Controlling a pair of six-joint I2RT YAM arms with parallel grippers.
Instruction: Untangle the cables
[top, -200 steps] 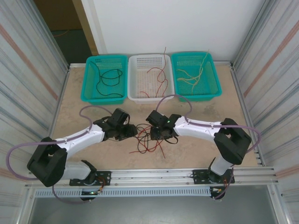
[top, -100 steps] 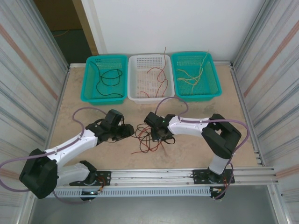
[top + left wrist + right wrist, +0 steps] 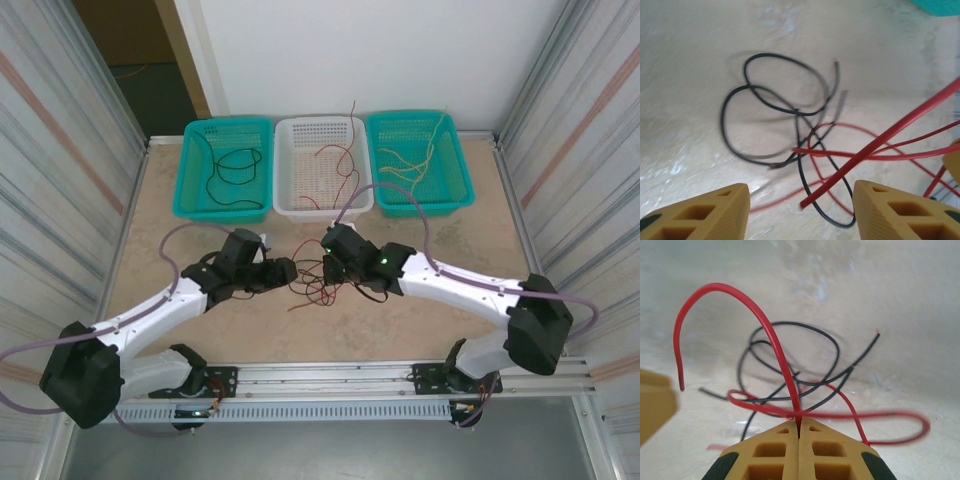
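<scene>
Only the red cable's loose end (image 3: pixel 805 203) reaches between my left gripper's fingers, above the black loops, so my left gripper should move outward and grip the red cable's arch (image 3: pixel 758 313).
A tangle of red and black cables (image 3: pixel 314 286) lies on the tan table between my two grippers. My right gripper (image 3: pixel 328 266) is shut on a red cable (image 3: pixel 765 325), which arches up and left out of its closed fingertips (image 3: pixel 799 427). Behind that arch, black cable loops (image 3: pixel 805 352) and more red cable (image 3: pixel 890 415) rest on the table. My left gripper (image 3: pixel 288 270) is open, its yellow fingers (image 3: pixel 705 210) wide apart. A loose red cable end (image 3: pixel 807 202) hangs between them without touching either. Black loops (image 3: pixel 735 100) lie beyond.
Three baskets stand along the back: a teal one (image 3: pixel 190 190) with black cables, a white one (image 3: pixel 290 205) with red cables, and a teal one (image 3: pixel 455 190) with tan cables. Metal walls close in both sides, and a rail runs along the near edge.
The right arm has swung its elbow out to the right, and its gripper has drawn the red cable slightly toward the back. The left gripper has edged right, closer to the tangle.
</scene>
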